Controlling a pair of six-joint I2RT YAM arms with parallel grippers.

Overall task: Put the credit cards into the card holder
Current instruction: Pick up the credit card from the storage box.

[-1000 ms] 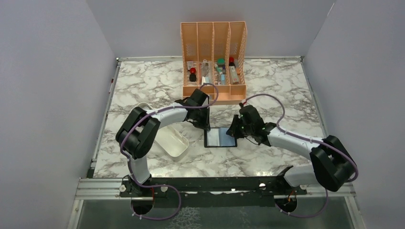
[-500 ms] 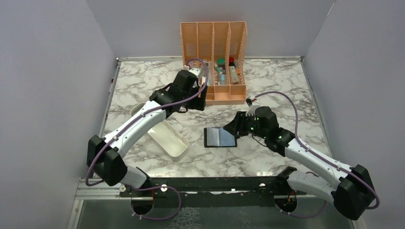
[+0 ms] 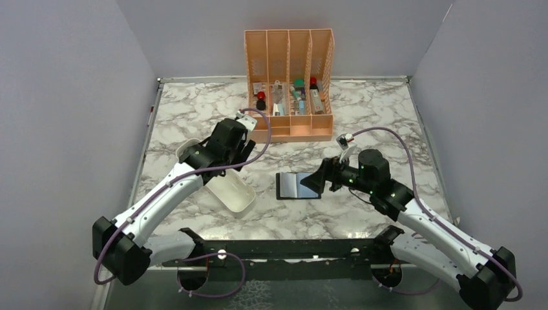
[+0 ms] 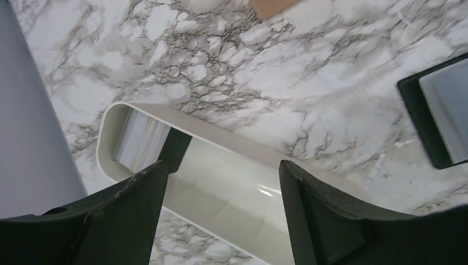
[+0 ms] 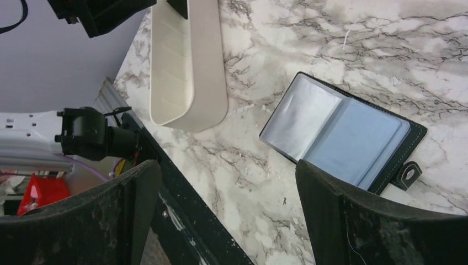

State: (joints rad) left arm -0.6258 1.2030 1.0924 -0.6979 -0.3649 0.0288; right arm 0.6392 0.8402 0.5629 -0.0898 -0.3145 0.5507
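Note:
The robot's left gripper goes on going down until its fingers are on both sides of the dark card's edge [image 4: 175,148], since open tray space [image 4: 212,174] lies beside the dark card that ends the stack.
The card holder [image 3: 298,185] lies open and flat on the marble, black outside with bluish pockets [image 5: 342,132] and a small clasp tab [image 5: 408,174]. A stack of pale credit cards [image 4: 139,141] stands on edge at the far end of the white tray [image 4: 232,187], with a dark card [image 4: 175,150] beside it. My left gripper [image 3: 231,157] hangs over the tray, open and empty [image 4: 221,165]. My right gripper [image 3: 312,183] is just right of the card holder, raised above the table, wide open and empty [image 5: 226,165].
The white tray [image 3: 226,187] lies at a slant left of the card holder. A tall orange slotted organiser [image 3: 289,77] with small items stands at the back. The table's black front rail [image 5: 182,221] runs below my right gripper. Grey walls close in both sides.
Both grippers have opened. The left arm has swung away from the card holder, back and left, to above the tray. The right arm has drawn back to the right. The holder stays open.

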